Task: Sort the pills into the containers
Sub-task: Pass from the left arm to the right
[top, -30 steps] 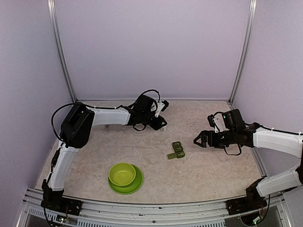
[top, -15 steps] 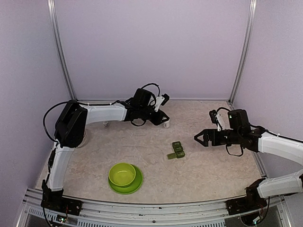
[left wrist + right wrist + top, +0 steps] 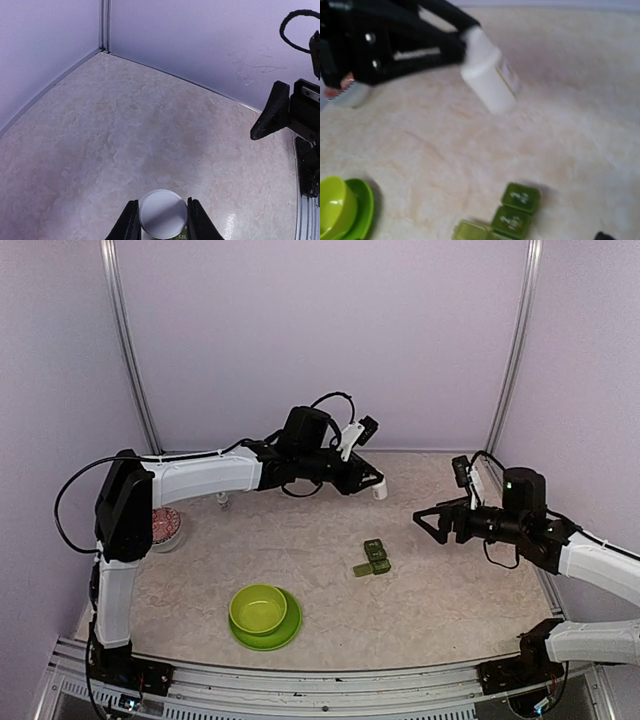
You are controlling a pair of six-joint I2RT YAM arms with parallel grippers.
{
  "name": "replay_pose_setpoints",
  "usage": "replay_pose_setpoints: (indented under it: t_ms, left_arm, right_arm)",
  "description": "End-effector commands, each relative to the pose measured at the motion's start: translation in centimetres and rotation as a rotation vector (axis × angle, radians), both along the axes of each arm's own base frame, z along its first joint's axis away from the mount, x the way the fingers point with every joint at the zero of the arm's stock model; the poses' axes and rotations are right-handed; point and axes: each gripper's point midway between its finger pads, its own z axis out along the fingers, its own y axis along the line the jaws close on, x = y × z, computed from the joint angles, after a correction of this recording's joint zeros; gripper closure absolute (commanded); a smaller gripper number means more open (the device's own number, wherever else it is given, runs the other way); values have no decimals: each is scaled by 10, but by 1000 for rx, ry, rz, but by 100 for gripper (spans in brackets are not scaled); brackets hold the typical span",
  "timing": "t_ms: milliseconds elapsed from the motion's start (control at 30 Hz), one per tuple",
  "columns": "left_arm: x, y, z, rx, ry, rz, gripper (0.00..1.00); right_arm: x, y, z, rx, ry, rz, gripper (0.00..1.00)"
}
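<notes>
The robot's left gripper holds only the cap, so its open right gripper should now move closer to the white bottle's free body until the right gripper's fingers can close around it.
The dark green pill box lies on the table at centre-right, with a paler green flap sticking out at its near-left end. It also shows in the right wrist view. My left gripper is shut on a white bottle and holds it above the table, behind the pill box. In the left wrist view the bottle's round top sits between the fingers. My right gripper hovers open and empty to the right of the pill box. No loose pills show.
A lime-green bowl on its plate stands near the front, left of centre. A small round dish with reddish contents sits at the left by the left arm. Walls close in on the left, back and right.
My left arm has swung right and lifted, carrying the white bottle toward the middle. My right gripper has drawn slightly right and upward.
</notes>
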Motion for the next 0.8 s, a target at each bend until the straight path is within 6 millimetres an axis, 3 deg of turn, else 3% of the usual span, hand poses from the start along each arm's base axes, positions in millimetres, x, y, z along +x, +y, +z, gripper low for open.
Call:
replay_pose_setpoints:
  t_ms: [0,233,567,767]
  left_arm:
    - [-34,-9,45,-87,-6,-84,88]
    - [-71,-15,79,-179,19,-191,89]
    - [-111,-13,105,-268,62,-311,89]
    - [-132,-14,121,-330,90,-382,89]
  right_arm:
    - [-10,3,28,58,-143,58,2]
    - [-34,3,54,139,-306,121,2]
    - [-61,10,75,227,-476,242,4]
    - [-62,15,90,245,-549,281,8]
